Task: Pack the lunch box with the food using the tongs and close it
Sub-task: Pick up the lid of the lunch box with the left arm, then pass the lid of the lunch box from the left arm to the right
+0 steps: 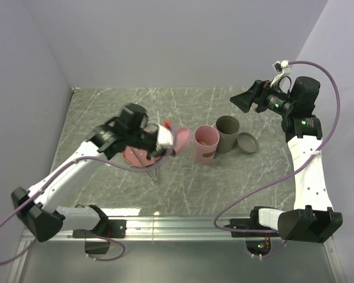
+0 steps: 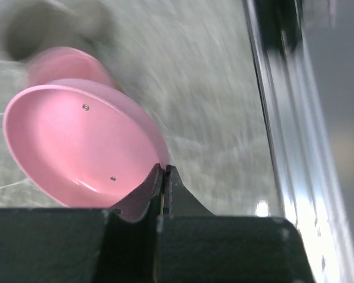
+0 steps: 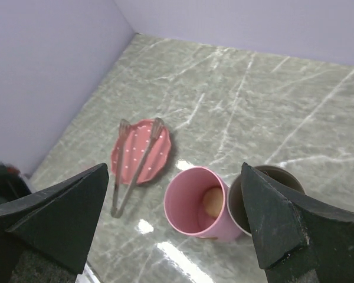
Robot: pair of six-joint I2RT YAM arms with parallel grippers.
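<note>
The pink lid [image 2: 159,141] is held by its rim in my left gripper, and the lid's outer side [image 1: 183,140] is free. My right gripper should keep moving closer to that side until it closes on the lid's strap.
The lunch box stands mid-table as a pink tub [image 1: 206,143] [image 3: 197,203] and, touching it, a grey tub [image 1: 228,134] [image 3: 271,177]. In the pink tub lies a pale cream ball [image 3: 211,201] of food. My left gripper [image 2: 164,168] [image 1: 167,140] is shut on the rim of the pink lid [image 2: 82,147] [image 1: 179,138], holding it tilted in the air just left of the pink tub. The tongs [image 3: 135,165] [image 1: 157,173] lie across the pink dotted plate [image 3: 140,150] [image 1: 134,157]. My right gripper [image 3: 174,168] [image 1: 245,100] hangs open, high above the tubs, with nothing in it.
A grey lid [image 1: 247,143] lies flat on the table right of the grey tub. The left wall and back wall enclose the marble tabletop [image 1: 142,92]. A metal rail [image 1: 183,223] runs along the near edge.
</note>
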